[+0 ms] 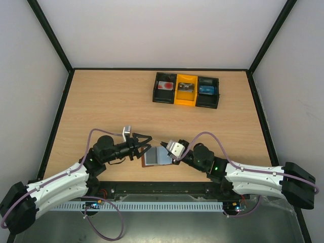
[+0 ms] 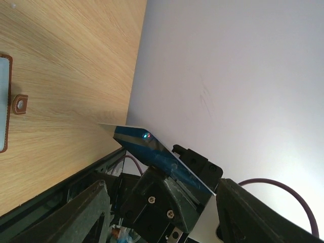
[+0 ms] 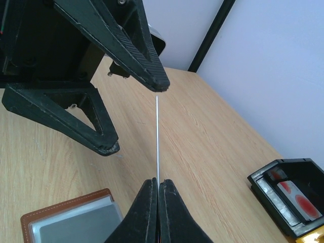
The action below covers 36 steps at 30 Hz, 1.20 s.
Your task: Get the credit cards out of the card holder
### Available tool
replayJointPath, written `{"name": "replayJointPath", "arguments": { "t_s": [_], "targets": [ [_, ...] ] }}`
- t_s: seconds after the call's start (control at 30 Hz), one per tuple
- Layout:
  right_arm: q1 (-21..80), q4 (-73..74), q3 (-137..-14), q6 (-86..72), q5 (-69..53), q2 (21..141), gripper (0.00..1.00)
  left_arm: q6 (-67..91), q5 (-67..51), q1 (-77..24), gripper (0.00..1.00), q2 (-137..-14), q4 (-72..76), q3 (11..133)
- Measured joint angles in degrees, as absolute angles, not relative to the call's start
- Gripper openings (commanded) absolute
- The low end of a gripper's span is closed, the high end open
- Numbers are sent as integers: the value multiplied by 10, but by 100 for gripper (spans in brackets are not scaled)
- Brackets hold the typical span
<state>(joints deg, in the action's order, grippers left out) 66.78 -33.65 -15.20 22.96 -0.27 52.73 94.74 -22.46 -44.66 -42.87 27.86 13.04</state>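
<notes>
My right gripper is holding the blue credit card on edge. So my left gripper should take the card's loose end before my right gripper takes a new grip on the card's opposite end.
The brown card holder lies open on the table between my two grippers, its pale sleeves facing up; it also shows in the right wrist view, and its edge and snap tab show in the left wrist view. My right gripper is shut on a blue credit card, which appears edge-on as a thin white line held above the table. My left gripper is open, and the card's free end reaches between its fingers. In the top view the left gripper faces the right gripper.
A black-and-yellow three-compartment tray stands at the back right and holds a red-and-white card, a card in the yellow middle and a bluish one. It also shows in the right wrist view. Black frame rails border the table.
</notes>
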Motion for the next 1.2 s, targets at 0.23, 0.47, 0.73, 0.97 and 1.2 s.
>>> {"name": "replayJointPath", "arguments": {
  "t_s": [0.23, 0.47, 0.73, 0.97, 1.2],
  "targets": [
    [675, -327, -153, 256, -5, 532, 2, 947, -225, -447, 55, -453, 288, 130],
    [694, -320, -153, 274, 0, 537, 2, 947, -229, -447, 45, -467, 293, 130],
    [713, -319, -153, 293, 20, 538, 3, 944, -237, -447, 11, -475, 300, 130],
    [716, -316, -153, 272, 31, 528, 27, 934, -236, -447, 3, -473, 303, 130],
    [717, -284, -152, 185, 34, 471, 36, 892, -225, -447, 3, -470, 301, 130]
  ]
}}
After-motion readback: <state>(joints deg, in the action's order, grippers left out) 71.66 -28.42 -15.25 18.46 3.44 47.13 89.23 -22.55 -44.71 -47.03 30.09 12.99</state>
